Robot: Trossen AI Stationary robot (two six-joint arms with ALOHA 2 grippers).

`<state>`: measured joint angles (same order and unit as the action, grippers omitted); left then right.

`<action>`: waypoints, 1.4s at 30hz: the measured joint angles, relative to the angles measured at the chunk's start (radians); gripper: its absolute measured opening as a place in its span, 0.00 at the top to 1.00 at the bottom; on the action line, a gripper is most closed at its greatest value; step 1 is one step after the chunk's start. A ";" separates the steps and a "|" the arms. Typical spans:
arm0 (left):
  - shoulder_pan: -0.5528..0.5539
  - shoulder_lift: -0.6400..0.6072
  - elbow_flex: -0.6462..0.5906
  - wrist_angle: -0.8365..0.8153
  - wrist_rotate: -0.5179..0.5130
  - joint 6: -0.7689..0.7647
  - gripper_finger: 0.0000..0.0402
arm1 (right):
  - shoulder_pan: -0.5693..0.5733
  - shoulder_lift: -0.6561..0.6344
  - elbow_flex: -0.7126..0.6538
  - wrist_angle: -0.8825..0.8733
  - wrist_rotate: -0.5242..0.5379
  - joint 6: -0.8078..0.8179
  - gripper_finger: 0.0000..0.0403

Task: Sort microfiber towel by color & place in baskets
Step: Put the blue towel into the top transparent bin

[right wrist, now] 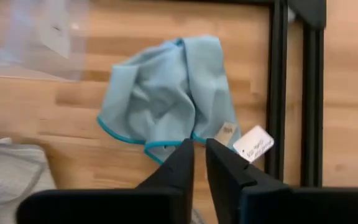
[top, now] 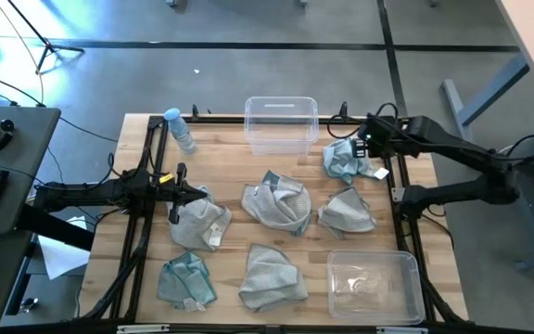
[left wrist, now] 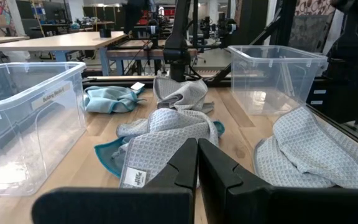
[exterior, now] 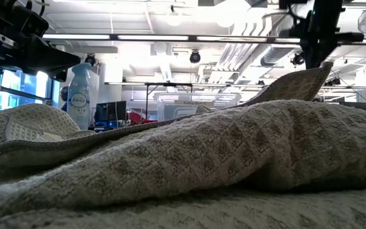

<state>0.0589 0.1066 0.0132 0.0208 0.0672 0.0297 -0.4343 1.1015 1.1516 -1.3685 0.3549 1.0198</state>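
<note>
The white tag is poking out from the towel's hem. The teal towel will bunch up and take the tag along when I lift it.
Several small towels lie crumpled on the wooden table. A teal towel lies at the far right and also shows in the right wrist view. Another teal towel lies near left. Grey towels lie at left, at centre over a teal one, at right and near centre. One clear basket stands far centre, the other near right. My left gripper is shut and empty beside the left grey towel. My right gripper is opening and empty, pointing down above the far-right teal towel.
A Febreze air freshener bottle with a blue cap stands at the far left of the table. A black frame rail runs along the table's right side beside the teal towel. A grey towel fills the low view.
</note>
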 joint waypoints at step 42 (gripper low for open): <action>0.000 0.000 0.000 0.000 0.000 0.000 1.00 | -0.047 0.137 -0.688 0.831 0.050 -0.008 0.36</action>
<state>0.0589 0.1064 0.0132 0.0208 0.0673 0.0298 -0.4814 1.2383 0.4633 -0.5376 0.4047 1.0119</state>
